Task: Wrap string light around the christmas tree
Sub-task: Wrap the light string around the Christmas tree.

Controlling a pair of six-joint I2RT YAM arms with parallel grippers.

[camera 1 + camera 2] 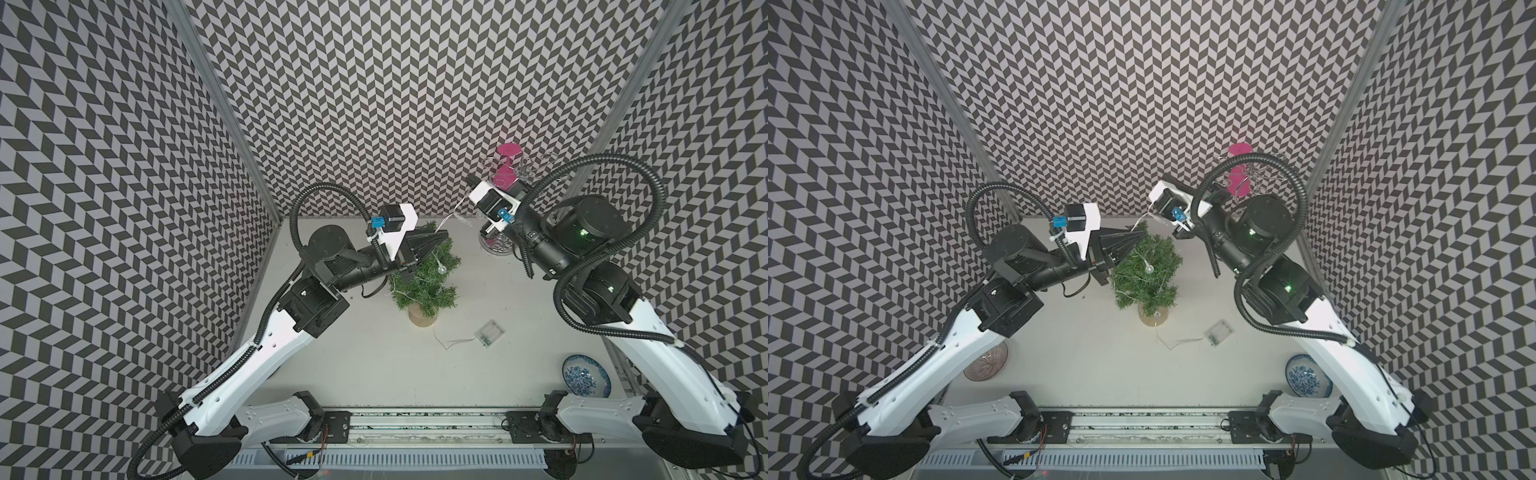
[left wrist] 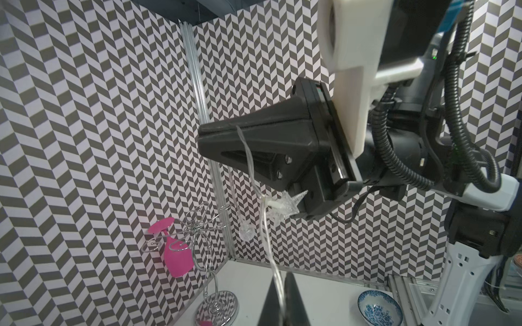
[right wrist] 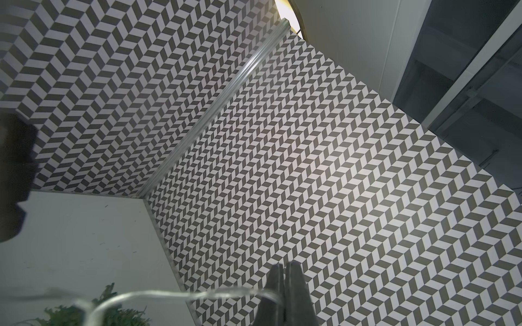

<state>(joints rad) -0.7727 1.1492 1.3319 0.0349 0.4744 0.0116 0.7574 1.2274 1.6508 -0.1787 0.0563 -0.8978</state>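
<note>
Next, my left gripper should lower the wire toward the branches [image 1: 429, 289] together with my right gripper and only then open, because the wire between them is still held above the tree.
The christmas tree [image 1: 428, 276] [image 1: 1148, 270] stands on its pale wooden base [image 1: 422, 318] about the table's middle. The string light [image 1: 442, 269] drapes down over the branches, and its clear battery box [image 1: 490, 332] [image 1: 1218, 332] lies on the table to the right of the base. My left gripper [image 1: 445, 236] [image 2: 282, 279] is at the treetop, shut on the wire. My right gripper [image 1: 469, 179] [image 3: 285, 266] is higher up near the back wall, also shut on the wire. In the left wrist view a star bulb [image 2: 285, 206] and a ball bulb [image 2: 247, 232] hang between the two grippers.
A silver wire rack with a pink glass [image 1: 505, 166] [image 2: 175, 254] stands at the back right, close behind my right gripper. A blue-patterned bowl [image 1: 586, 380] [image 1: 1307, 378] sits at the front right. A ribbed glass dish [image 1: 986, 365] lies under my left arm.
</note>
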